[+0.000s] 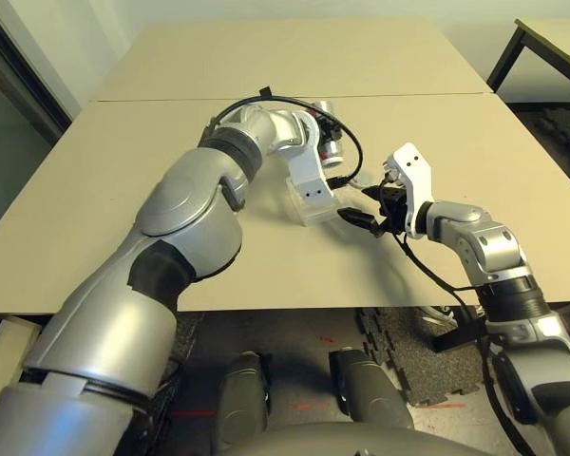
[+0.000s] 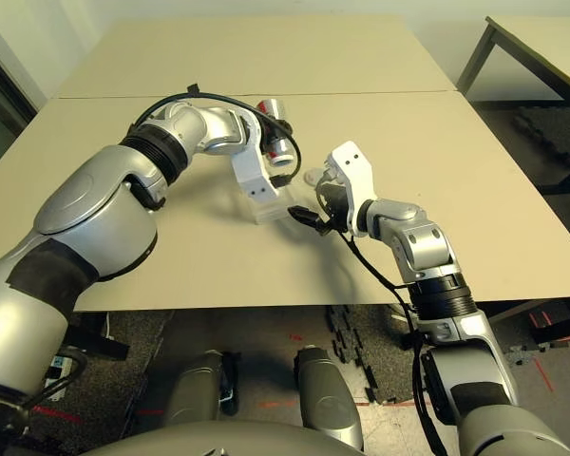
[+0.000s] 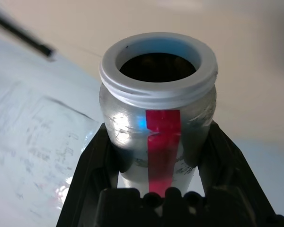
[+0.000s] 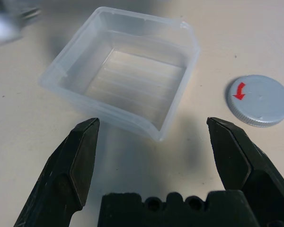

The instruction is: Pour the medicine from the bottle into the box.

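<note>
The bottle's opening faces down, but the box is empty [image 4: 128,82], so I should swing the bottle back upright [image 1: 332,153] with my left gripper, then tip it toward the box.
My left gripper [image 3: 156,137] is shut on the bottle [image 3: 157,118], a silvery cylinder with a red stripe and a white rim around its open mouth. The inside of the bottle is dark, and the medicine is hidden. In the head views the bottle [image 1: 329,136] is held above the table, just beyond the box [image 1: 315,207]. The box [image 4: 146,52] is clear plastic, square and holds nothing that I can see. My right gripper [image 4: 152,124] stands open close to the box's near corner, touching nothing; it is also seen from the head as the right gripper [image 1: 365,215].
A flat round grey cap [image 4: 259,100] with a red arrow lies on the table beside the box. The beige table [image 1: 123,190] has a seam across its back. Another table [image 1: 551,43] stands at the far right. The front edge is near my right forearm.
</note>
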Controlling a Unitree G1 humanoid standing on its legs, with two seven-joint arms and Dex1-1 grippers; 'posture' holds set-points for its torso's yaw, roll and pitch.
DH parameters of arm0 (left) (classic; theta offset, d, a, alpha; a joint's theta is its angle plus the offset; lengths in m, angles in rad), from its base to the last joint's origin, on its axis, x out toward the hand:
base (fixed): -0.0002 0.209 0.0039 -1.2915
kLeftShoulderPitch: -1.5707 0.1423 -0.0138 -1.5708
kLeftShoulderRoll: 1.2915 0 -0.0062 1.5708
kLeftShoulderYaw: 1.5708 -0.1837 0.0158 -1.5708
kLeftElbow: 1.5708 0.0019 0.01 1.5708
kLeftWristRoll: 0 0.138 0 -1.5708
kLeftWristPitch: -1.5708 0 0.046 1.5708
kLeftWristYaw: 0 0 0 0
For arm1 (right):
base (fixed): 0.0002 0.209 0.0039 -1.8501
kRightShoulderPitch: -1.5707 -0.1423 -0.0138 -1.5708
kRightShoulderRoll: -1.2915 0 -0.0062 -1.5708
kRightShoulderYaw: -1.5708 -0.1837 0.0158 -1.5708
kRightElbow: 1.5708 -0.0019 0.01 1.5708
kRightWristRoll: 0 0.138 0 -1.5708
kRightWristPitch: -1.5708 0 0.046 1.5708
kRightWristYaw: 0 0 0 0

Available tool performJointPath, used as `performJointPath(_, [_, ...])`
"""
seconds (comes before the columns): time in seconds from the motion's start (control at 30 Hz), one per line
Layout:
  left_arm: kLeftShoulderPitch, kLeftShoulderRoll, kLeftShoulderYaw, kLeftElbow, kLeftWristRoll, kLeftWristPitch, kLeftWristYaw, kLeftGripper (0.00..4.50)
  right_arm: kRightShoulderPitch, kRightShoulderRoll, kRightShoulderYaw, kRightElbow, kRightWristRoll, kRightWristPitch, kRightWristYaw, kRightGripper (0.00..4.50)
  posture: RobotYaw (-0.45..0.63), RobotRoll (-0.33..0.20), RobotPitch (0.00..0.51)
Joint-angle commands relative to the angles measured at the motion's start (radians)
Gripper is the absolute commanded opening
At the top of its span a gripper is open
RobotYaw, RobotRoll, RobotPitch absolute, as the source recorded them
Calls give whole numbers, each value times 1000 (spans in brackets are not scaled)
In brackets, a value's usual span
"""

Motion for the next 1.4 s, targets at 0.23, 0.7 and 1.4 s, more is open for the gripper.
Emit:
performJointPath(0.23, [15,-75,33,-55,-39,9,-38,2425,-2,10,13,16,-4,-6,9,4500,-233,0,73])
performJointPath(0.7, [106,-73,427,-9,-458,28,-254,2425,-14,-28,8,9,-5,19,34,4500,-205,0,82])
performJointPath(1.4, [478,80,1388,-182,-1389,480,-338,2425,-9,-55,5,-15,1,46,51,4500,-170,0,87])
